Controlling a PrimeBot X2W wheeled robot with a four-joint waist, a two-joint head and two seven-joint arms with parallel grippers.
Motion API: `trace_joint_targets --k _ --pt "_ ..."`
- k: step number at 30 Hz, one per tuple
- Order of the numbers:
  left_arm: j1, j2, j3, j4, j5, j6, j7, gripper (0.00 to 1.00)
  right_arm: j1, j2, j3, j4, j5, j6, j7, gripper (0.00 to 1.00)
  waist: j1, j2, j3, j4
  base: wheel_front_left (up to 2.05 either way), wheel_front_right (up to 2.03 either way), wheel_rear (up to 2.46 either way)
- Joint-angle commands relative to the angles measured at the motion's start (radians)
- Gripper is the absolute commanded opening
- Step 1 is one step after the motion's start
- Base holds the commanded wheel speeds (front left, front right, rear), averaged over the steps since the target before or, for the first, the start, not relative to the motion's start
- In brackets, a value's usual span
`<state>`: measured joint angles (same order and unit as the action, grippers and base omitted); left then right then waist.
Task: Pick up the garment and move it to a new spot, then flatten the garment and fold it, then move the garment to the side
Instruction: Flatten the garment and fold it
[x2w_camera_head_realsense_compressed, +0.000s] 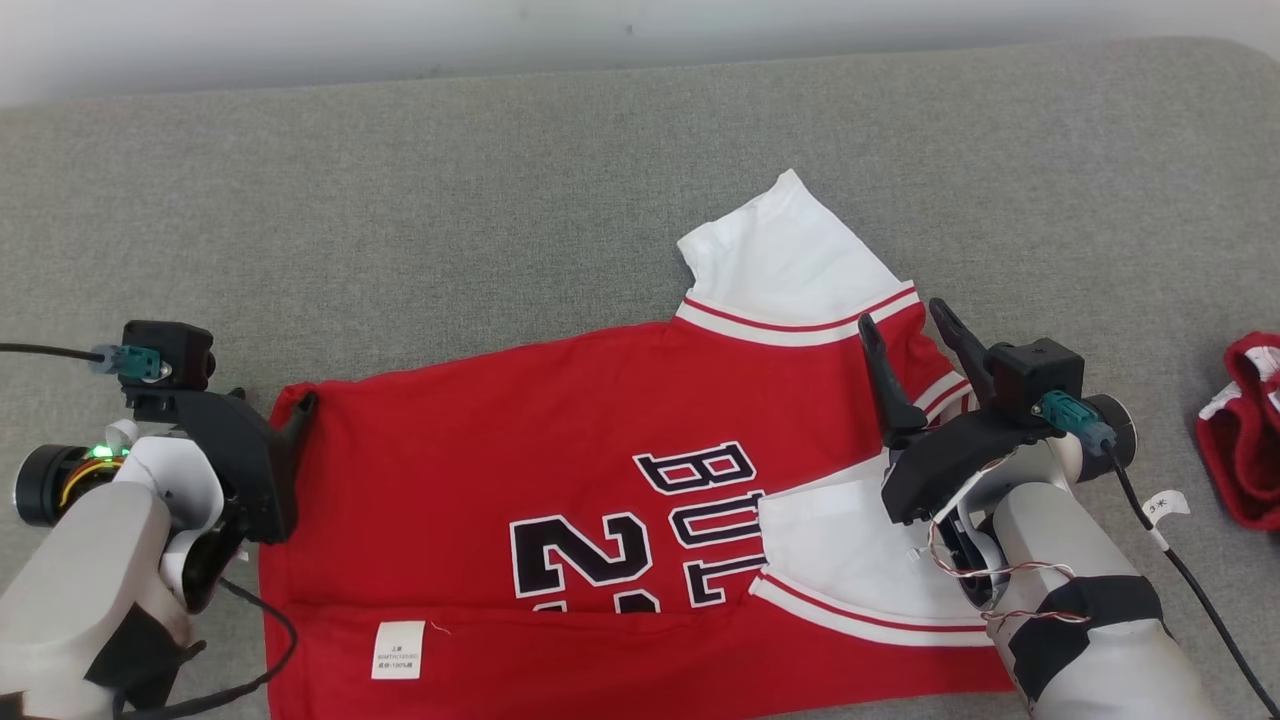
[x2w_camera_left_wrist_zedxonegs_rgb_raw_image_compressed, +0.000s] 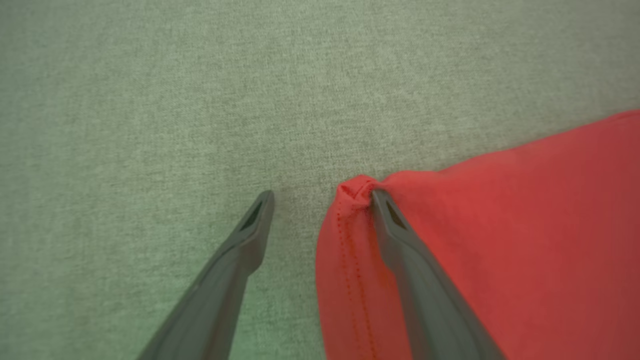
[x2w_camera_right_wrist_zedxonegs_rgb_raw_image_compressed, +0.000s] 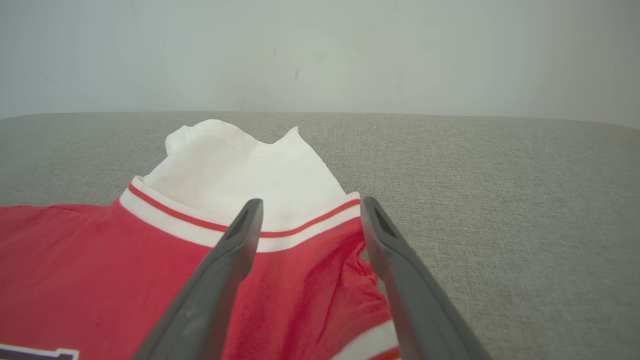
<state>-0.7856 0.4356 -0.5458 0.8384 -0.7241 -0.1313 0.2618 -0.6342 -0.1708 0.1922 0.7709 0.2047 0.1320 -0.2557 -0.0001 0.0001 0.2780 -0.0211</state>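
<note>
The garment's far red edge (x2w_camera_head_realsense_compressed: 504, 361) will go along with the far white sleeve over the lettering and stay flat when I fold it, because the garment's near fold (x2w_camera_head_realsense_compressed: 504, 614) lies flat.
The garment (x2w_camera_head_realsense_compressed: 500, 430) is a red jersey with white sleeves and dark lettering, lying spread sideways on the grey surface. One white sleeve (x2w_camera_head_realsense_compressed: 790, 260) sticks out toward the far side. The other is folded onto the chest, and the near edge is folded over, showing a white label (x2w_camera_head_realsense_compressed: 398, 650). My left gripper (x2w_camera_head_realsense_compressed: 290, 420) stands open at the garment's left hem corner. In the left wrist view one fingertip (x2w_camera_left_wrist_zedxonegs_rgb_raw_image_compressed: 380, 205) touches the bunched corner of the garment (x2w_camera_left_wrist_zedxonegs_rgb_raw_image_compressed: 500, 225), and the left gripper (x2w_camera_left_wrist_zedxonegs_rgb_raw_image_compressed: 321, 197) holds nothing. My right gripper (x2w_camera_head_realsense_compressed: 902, 313) hangs open over the shoulder seam, and the wrist view shows this gripper (x2w_camera_right_wrist_zedxonegs_rgb_raw_image_compressed: 311, 201) above the garment (x2w_camera_right_wrist_zedxonegs_rgb_raw_image_compressed: 100, 250).
The grey padded surface (x2w_camera_head_realsense_compressed: 500, 200) reaches back to a pale wall (x2w_camera_head_realsense_compressed: 300, 40). Another red and white cloth (x2w_camera_head_realsense_compressed: 1245, 450) lies bunched at the right edge. Cables trail from both wrists.
</note>
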Motion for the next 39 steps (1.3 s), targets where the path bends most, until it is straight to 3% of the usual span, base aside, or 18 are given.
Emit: trace_joint_targets --k 1,2,3,5,16,31,39 --pt "0.0 -0.004 -0.009 0.011 -0.01 0.002 -0.003 0.9 0.004 0.002 0.003 0.004 0.012 -0.003 -0.005 1.0 0.0001 -0.0001 0.002 0.0 0.0 0.0 0.0" --pt "0.0 -0.004 -0.009 0.011 -0.01 0.002 -0.003 0.9 0.004 0.002 0.003 0.004 0.012 -0.003 -0.005 1.0 0.0001 -0.0001 0.002 0.0 0.0 0.0 0.0" --pt "-0.001 -0.005 -0.014 0.013 -0.015 0.002 -0.005 0.51 0.0 0.001 0.005 0.004 0.014 -0.003 -0.004 1.0 0.0001 -0.0001 0.004 0.0 0.0 0.0 0.0" --pt "-0.006 -0.005 -0.017 0.019 -0.027 0.002 -0.008 0.0 -0.017 -0.005 0.009 0.002 0.017 -0.003 0.0 1.0 0.0001 -0.0001 0.01 0.0 0.0 0.0 0.0" --pt "-0.04 -0.028 -0.04 0.019 -0.052 0.002 -0.091 0.0 -0.159 -0.068 0.063 0.032 0.026 -0.003 0.092 1.0 0.0001 -0.0001 0.019 0.057 0.0 0.0 0.0" --pt "-0.126 -0.1 -0.14 -0.08 -0.086 0.002 -0.147 0.0 -0.416 -0.188 0.154 0.242 0.046 -0.003 0.347 1.0 0.0001 -0.0001 0.095 0.228 0.0 0.0 0.0" --pt "-0.16 -0.109 -0.188 -0.11 -0.112 0.002 -0.169 0.0 -0.474 -0.196 0.172 0.335 0.081 -0.003 0.411 1.0 0.0001 -0.0001 0.13 0.279 0.0 0.0 0.0"
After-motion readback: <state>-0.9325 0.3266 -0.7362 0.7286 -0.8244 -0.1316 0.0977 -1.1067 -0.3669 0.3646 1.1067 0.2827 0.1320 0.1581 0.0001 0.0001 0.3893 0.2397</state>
